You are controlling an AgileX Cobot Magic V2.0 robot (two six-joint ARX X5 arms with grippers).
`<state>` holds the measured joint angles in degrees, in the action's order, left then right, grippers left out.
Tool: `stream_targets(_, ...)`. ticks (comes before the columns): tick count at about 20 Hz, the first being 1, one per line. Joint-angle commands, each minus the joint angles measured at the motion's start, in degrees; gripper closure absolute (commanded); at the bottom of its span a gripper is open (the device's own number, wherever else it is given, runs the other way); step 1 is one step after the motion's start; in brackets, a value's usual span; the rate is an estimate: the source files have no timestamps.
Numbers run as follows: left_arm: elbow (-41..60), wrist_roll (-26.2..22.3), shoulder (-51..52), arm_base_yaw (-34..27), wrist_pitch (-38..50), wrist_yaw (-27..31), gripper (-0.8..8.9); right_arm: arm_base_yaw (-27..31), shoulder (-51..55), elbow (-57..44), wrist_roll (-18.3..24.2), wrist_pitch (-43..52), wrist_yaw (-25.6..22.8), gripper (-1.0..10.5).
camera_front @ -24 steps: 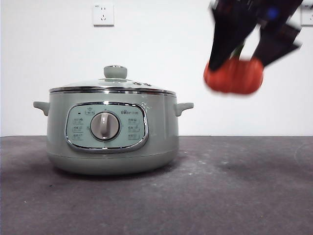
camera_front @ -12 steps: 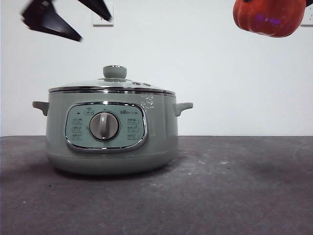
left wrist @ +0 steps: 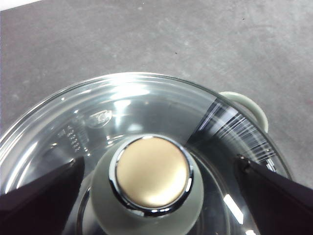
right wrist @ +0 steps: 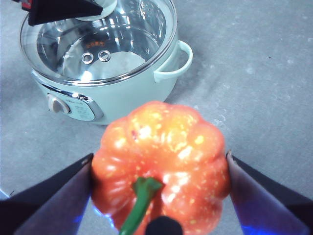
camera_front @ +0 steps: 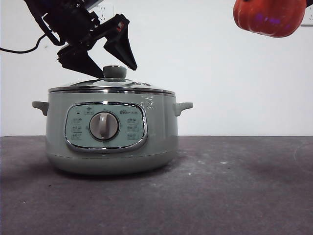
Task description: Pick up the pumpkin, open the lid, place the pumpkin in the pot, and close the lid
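Note:
The lid point(camera_front: 93, 84) will come clear off in one piece when I raise its knob, because the chrome rim point(camera_front: 146, 90) runs unbroken along the pot's top.
The pale green pot point(camera_front: 156, 127) stands on the table with its lid point(camera_front: 83, 84) on. In the wrist views the lid point(left wrist: 146, 103) shows as clear glass with a chrome rim. My left gripper point(camera_front: 116, 71) is open, one jaw on each side of the lid's knob point(left wrist: 152, 171), and not closed on it. High and to the right of the pot hangs the orange-red pumpkin point(camera_front: 269, 17), cut off by the picture's top edge. My right gripper point(right wrist: 159, 156) is shut on the pumpkin point(right wrist: 161, 186), whose green stem points toward the camera. The pot point(right wrist: 132, 93) lies below it.
The dark grey table point(camera_front: 234, 186) stretches to the right of the pot. A white wall with a socket point(camera_front: 103, 9) is behind. One small side handle point(camera_front: 184, 107) sticks out of the pot on the right, another point(camera_front: 41, 106) on the left.
The left gripper came down from the upper left to straddle the lid's knob. The pumpkin rose a second ago and has since stayed high at the upper right.

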<state>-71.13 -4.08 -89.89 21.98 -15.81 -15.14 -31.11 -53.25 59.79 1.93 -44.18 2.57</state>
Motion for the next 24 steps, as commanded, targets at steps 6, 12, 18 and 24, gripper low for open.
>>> stream_targets(6,0.02,-0.7,-0.15,0.24,-0.85,0.09,3.34,-0.04,0.13,-0.22,-0.59,0.13,0.04,9.6)
stream_targets(12,0.02,-0.68,-0.15,0.24,-1.25,0.11,6.01,-0.04,0.13,-0.22,-0.59,0.11,0.07,9.6)
stream_targets(18,0.02,-0.63,-0.15,0.24,-1.84,0.11,7.02,-0.04,0.13,-0.22,-0.61,0.11,0.07,9.6)
stream_targets(24,-0.02,-0.44,-0.13,0.22,-1.38,0.04,8.22,-0.04,0.13,-0.22,-0.59,0.11,0.35,9.6)
